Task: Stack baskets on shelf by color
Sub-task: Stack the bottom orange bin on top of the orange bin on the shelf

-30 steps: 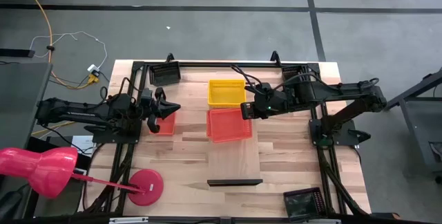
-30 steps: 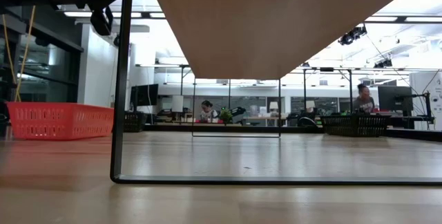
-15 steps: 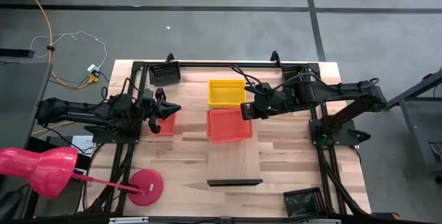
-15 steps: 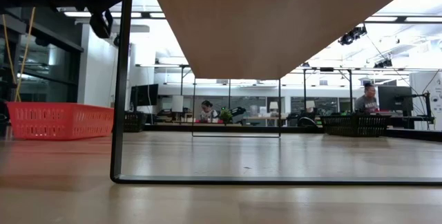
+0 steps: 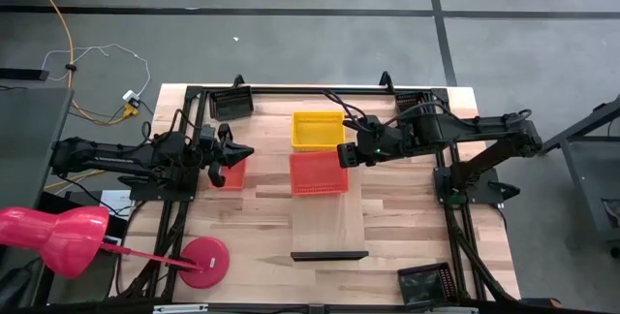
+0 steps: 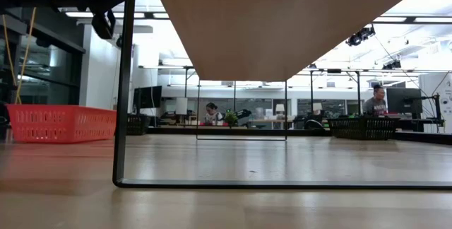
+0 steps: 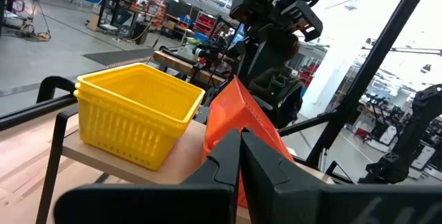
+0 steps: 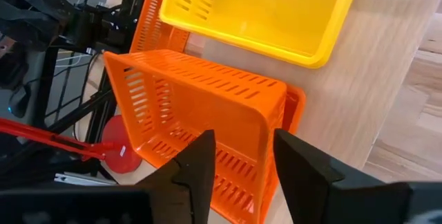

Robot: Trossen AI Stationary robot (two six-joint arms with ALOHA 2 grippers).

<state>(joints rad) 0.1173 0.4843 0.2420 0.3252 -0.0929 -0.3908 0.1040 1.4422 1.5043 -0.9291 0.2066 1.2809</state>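
Note:
The upper red-orange basket sits tilted (image 8: 280,99) inside the lower one. Next, my right gripper moves off the upper basket's side, closes, and pushes its raised side (image 5: 295,173) down.
The shelf (image 5: 329,222) runs down the table's middle. At its far end sit two stacked yellow baskets (image 5: 319,130) (image 7: 135,110), and two stacked red-orange baskets lie just nearer. My right gripper (image 5: 342,154) (image 8: 242,144) is open at the upper one's right side, one finger inside and one outside. My left gripper (image 5: 247,150) (image 7: 239,144) is shut and empty. It hovers above another red-orange basket (image 5: 231,172) (image 6: 62,123) resting on the tabletop left of the shelf. My right gripper stands astride the right-hand wall (image 8: 271,148) of the upper red-orange basket on the shelf, coming from the table's right and slanting down. The gap between the fingers is far wider than the wall. Whether either finger still touches it, I cannot tell.
One black basket (image 5: 231,104) sits at the far left corner and another (image 5: 426,285) at the near right. A pink lamp base (image 5: 201,261) stands near left. The shelf's black frame leg (image 6: 126,80) rises from the table. People sit in the room beyond.
The upper red-orange basket on the shelf was tilted with its right side raised; it has dropped only partway and is still tilted, its outline smaller in the high view. Both arms have stayed where they were.

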